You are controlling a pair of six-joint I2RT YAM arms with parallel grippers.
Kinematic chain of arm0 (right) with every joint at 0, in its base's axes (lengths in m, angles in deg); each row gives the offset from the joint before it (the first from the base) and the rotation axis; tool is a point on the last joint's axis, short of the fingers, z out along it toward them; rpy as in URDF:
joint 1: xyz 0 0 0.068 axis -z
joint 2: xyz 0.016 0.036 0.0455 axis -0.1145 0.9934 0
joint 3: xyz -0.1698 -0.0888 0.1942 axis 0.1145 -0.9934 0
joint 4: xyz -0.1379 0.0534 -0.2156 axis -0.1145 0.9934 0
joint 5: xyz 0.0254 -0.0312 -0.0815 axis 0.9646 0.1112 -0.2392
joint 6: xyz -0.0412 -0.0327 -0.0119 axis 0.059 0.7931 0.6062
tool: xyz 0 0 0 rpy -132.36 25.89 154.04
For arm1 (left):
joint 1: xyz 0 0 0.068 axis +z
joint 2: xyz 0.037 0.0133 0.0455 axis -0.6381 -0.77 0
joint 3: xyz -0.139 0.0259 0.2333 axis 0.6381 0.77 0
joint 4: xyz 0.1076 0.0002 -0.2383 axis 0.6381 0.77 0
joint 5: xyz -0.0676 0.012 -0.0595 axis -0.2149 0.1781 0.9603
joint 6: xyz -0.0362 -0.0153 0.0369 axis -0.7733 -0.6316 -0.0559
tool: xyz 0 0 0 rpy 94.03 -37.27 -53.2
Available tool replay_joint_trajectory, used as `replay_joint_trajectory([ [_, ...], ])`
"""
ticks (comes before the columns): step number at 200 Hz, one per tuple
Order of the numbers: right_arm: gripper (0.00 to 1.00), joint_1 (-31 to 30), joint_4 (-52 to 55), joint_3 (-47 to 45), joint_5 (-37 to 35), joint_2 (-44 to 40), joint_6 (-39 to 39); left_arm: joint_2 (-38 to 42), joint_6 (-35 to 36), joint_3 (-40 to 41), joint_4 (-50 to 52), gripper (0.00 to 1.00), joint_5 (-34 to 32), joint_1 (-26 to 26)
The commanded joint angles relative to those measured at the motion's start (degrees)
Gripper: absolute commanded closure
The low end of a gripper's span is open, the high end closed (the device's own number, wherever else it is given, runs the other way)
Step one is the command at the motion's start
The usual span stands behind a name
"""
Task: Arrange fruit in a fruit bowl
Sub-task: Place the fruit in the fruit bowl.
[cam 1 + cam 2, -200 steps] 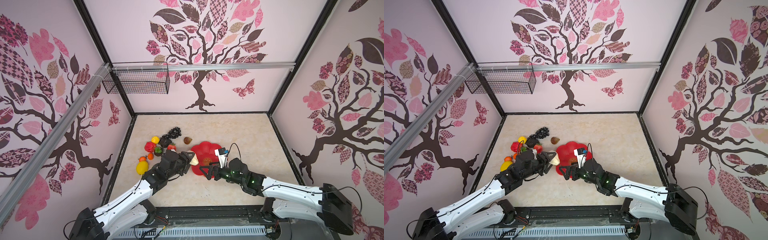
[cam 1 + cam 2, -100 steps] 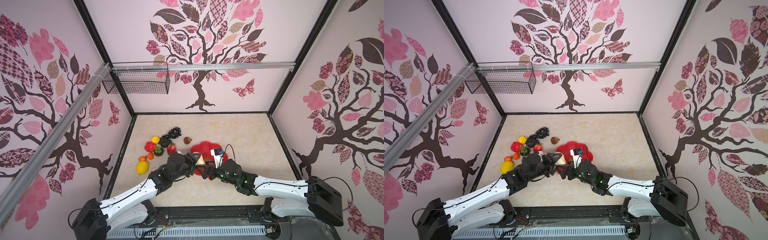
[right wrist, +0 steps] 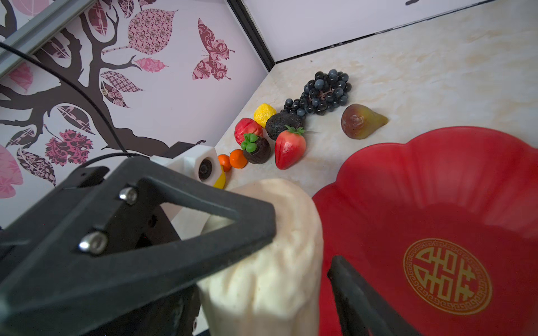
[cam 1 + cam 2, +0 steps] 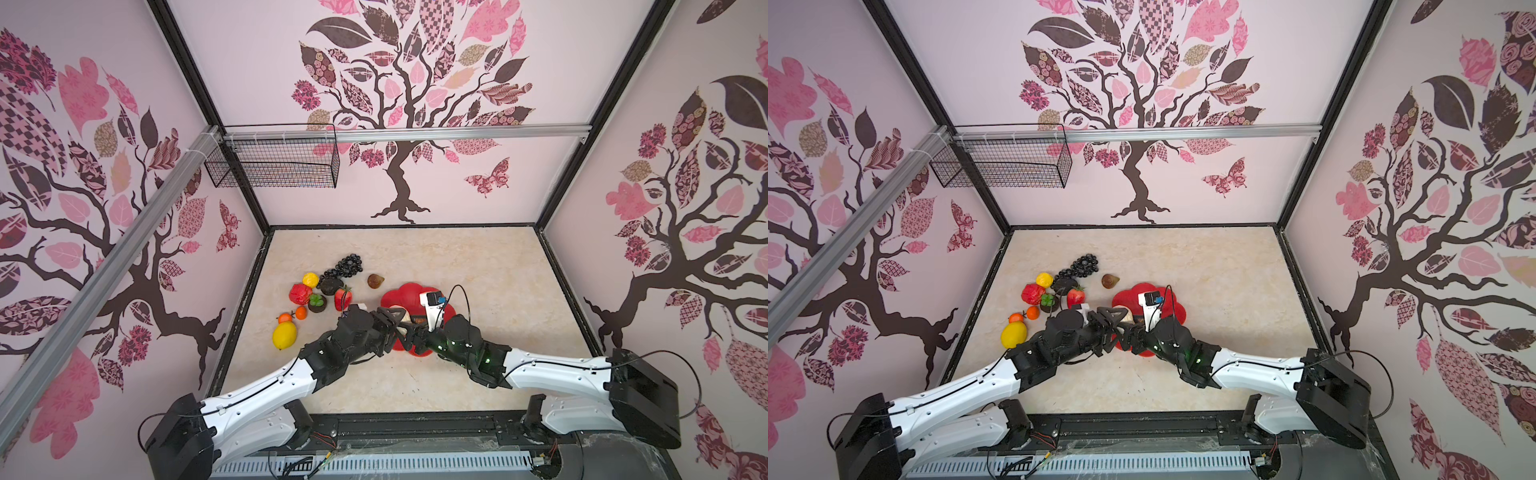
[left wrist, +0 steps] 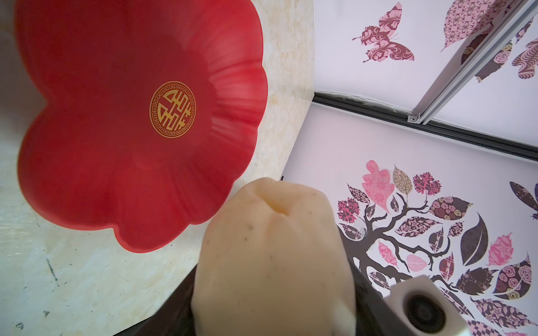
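The cream-coloured fruit [image 4: 402, 317] should go from my left gripper to my right gripper, because the remaining fruit [image 4: 330, 285] is on my left gripper's side. My left gripper should then go back for that fruit.
My left gripper [image 4: 394, 318] is shut on the cream bumpy pear [image 5: 273, 261], held over the near left rim of the red flower-shaped fruit bowl [image 4: 401, 294]. From the opposite side my right gripper [image 4: 409, 329] meets it, its jaws around the pear [image 3: 270, 261]. In the right wrist view a strip of red bowl shows between the pear and one of its fingers [image 3: 352, 293], so it stands open. The bowl [image 3: 436, 189] is empty, its gold emblem uncovered. The remaining fruit lies left of the bowl: grapes [image 4: 347, 266], fig [image 4: 375, 281], strawberry [image 4: 343, 296], avocado [image 4: 330, 286].
Further left lie a red dragon fruit [image 4: 300, 294], a small lemon [image 4: 310, 279], two oranges [image 4: 301, 312] and a large lemon [image 4: 284, 335] near the left wall. A black wire basket [image 4: 274, 166] hangs high on the back rail. The floor's right side is bare.
My left gripper has carried the pear rightward to the bowl's edge. The right gripper has moved left to meet it, and its jaws have narrowed around the pear.
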Motion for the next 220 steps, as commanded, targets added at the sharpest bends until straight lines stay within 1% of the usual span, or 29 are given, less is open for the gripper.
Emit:
replay_joint_trajectory([
  [1,0.27,-0.33,-0.47,2.03,-0.93,1.87,1.08,-0.58,-0.26,1.75,-1.36,0.37,-0.24,-0.41],
  [38,0.36,-0.33,-0.29,2.29,-0.69,2.32,1.17,-0.76,-0.34,1.95,-2.01,0.36,-0.16,-0.61],
  [54,0.42,-0.33,-0.10,2.21,-0.78,2.15,1.13,-0.76,-0.17,1.86,-1.94,0.36,-0.18,-0.67],
  [75,0.47,-0.33,0.73,2.38,-0.97,1.86,1.09,-0.71,-0.05,1.94,-1.69,0.34,-0.40,-0.65],
  [99,0.51,-0.33,1.84,2.38,-1.26,1.38,1.24,-0.58,1.10,1.57,-0.43,0.27,-0.91,-0.65],
  [120,0.50,-0.33,3.94,2.46,-2.12,0.36,1.44,0.29,4.56,-0.06,3.30,0.15,-2.55,-0.44],
  [132,0.50,-0.30,6.42,2.60,-3.29,-0.84,1.80,1.90,7.85,-1.60,7.22,0.07,-3.81,0.25],
  [146,0.48,-0.05,9.93,2.55,-4.50,-3.03,2.95,4.78,12.06,-3.82,14.78,0.02,-5.87,2.17],
  [156,0.47,1.02,13.97,3.31,-2.93,-4.46,4.01,7.27,15.74,-4.60,18.35,0.02,-6.81,4.29],
  [175,0.50,3.55,24.09,5.85,-0.36,-6.19,5.81,12.88,22.63,-5.24,24.69,0.02,-9.02,9.26],
  [183,0.50,5.03,28.17,7.00,1.63,-6.41,6.73,15.15,27.20,-5.19,25.38,0.02,-10.06,10.94],
  [194,0.49,7.09,33.56,8.65,4.05,-6.26,7.76,17.45,32.45,-6.38,29.18,0.02,-11.65,13.15],
  [205,0.49,8.70,38.21,10.29,5.30,-5.82,9.19,18.72,38.36,-7.81,32.08,0.02,-13.77,14.27],
  [220,0.48,9.07,43.69,12.77,3.93,-5.00,11.72,19.09,45.46,-10.50,36.99,0.02,-17.85,14.64],
])
